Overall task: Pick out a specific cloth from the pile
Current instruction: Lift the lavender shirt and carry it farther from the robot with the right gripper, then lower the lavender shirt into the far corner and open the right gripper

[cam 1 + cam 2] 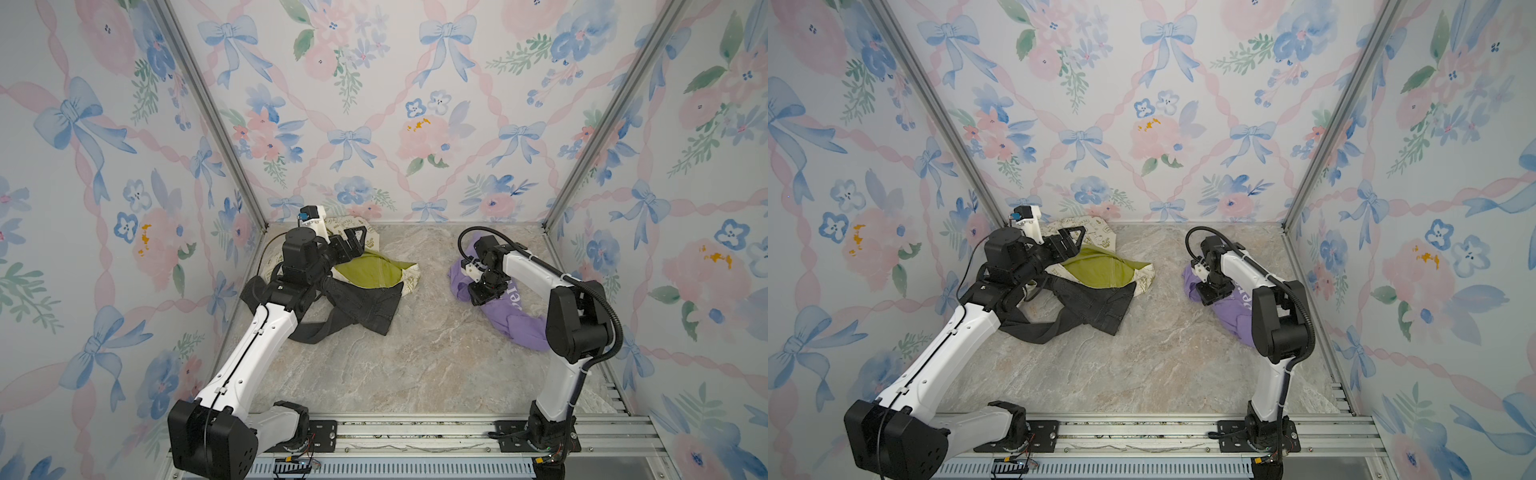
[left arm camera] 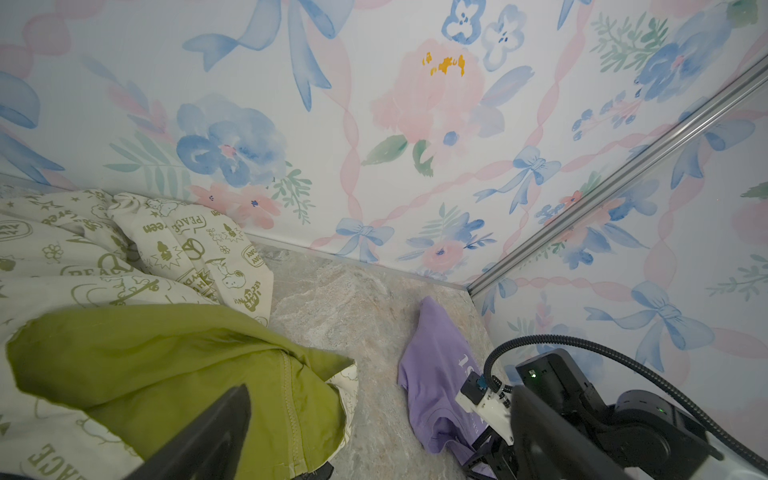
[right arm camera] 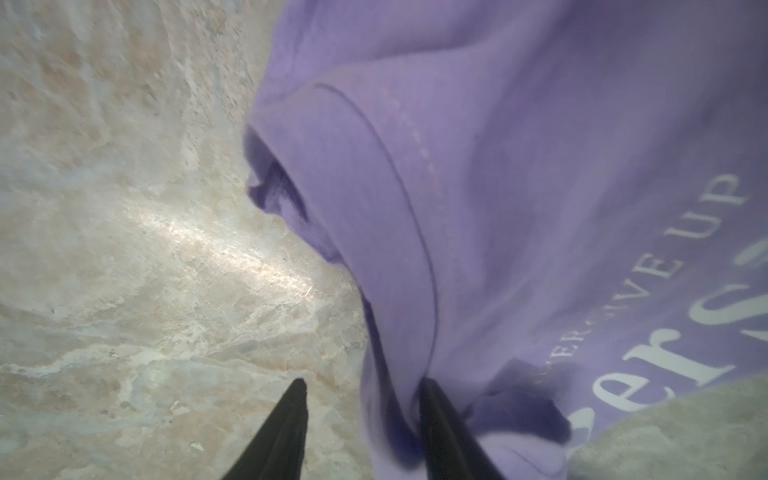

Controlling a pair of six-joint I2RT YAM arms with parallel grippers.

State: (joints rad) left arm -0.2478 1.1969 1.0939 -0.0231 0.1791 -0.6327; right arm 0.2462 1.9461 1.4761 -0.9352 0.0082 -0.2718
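The lavender T-shirt's edge (image 1: 455,281) stretches over the open floor toward the pile. Next, my right gripper grabs that edge and pulls it back toward the side.
The cloth (image 1: 515,320) (image 1: 1235,318) is a lavender T-shirt with white lettering, crumpled on the marble floor at the right, apart from the pile. My right gripper (image 1: 484,296) (image 3: 363,386) points down at its left edge. Its jaws stand apart: one finger (image 3: 432,399) presses into a fold of the cloth (image 3: 540,166), the other rests over bare floor. The pile (image 1: 365,299) lies at the left: dark grey denim, olive lining (image 1: 370,272) and cream printed fabric (image 2: 124,249). My left gripper (image 1: 357,239) (image 2: 374,436) hovers open above the pile, holding nothing.
Floral walls close in on the left, back and right, with aluminium posts (image 1: 216,124) at the back corners. A metal rail (image 1: 415,432) carrying both arm bases runs along the front. Bare marble floor (image 1: 415,353) lies between the pile and the cloth.
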